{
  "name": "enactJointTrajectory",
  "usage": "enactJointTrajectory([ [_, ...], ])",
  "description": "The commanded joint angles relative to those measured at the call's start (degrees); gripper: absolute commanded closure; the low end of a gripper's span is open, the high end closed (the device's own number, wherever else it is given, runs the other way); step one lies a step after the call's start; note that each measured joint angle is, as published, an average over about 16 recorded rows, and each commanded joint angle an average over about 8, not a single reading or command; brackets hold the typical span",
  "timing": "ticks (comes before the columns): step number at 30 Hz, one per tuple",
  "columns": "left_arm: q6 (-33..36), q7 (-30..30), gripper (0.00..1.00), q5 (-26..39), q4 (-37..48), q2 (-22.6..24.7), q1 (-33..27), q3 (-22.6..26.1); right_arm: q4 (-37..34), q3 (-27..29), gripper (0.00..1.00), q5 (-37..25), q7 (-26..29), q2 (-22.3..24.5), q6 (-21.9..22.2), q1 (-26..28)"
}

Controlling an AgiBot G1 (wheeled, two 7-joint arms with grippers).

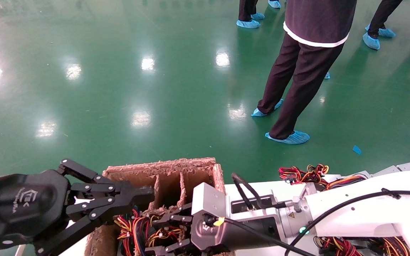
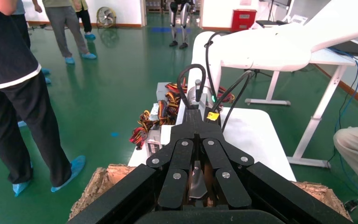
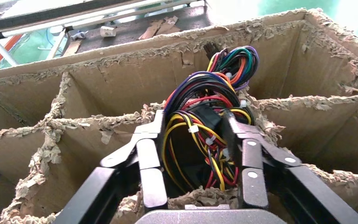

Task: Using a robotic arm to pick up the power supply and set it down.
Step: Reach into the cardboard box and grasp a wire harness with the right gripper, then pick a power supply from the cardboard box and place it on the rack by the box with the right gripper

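Note:
I expect that when I lift the wire bundle (image 1: 167,233), the power supply will slide up and hang under it, because the wires run down into the narrow compartment (image 3: 193,161).
The power supply's looped red, yellow and dark wire bundle (image 3: 205,107) sticks up out of a compartment of the torn cardboard box (image 3: 121,79); its metal body is hidden below. My right gripper (image 3: 192,119) is open inside that compartment, one finger on each side of the wires. In the head view the same bundle (image 1: 137,227) shows in the box (image 1: 162,165) just ahead of the right gripper (image 1: 153,236), whose white arm reaches in from the right. My left gripper (image 1: 148,193) is shut and empty, hovering at the box's left rim, also seen as the left gripper (image 2: 196,122).
More wired supplies (image 1: 304,174) lie on the white table (image 1: 251,186) behind my right arm, seen also as wires (image 2: 151,119). Cardboard dividers (image 3: 74,123) split the box into cells. A person (image 1: 297,89) stands on the green floor beyond.

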Motion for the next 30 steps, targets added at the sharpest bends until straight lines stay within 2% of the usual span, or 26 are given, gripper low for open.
enactJointTrajectory([
  [1,0.0,0.0,1.0,0.0,0.0,0.0,0.0,0.0,-0.5,0.0,1.0,0.1,-0.4,0.0,-0.2,0.1],
  [17,0.0,0.0,1.0,0.0,0.0,0.0,0.0,0.0,-0.4,0.9,1.0,1.6,-1.6,0.6,-0.7,-0.6],
  [24,0.0,0.0,1.0,0.0,0.0,0.0,0.0,0.0,-1.3,3.2,1.0,6.3,-2.5,1.5,-2.5,-1.6],
  [30,0.0,0.0,1.0,0.0,0.0,0.0,0.0,0.0,-3.6,5.7,1.0,11.8,-3.8,2.7,-6.2,-2.1],
])
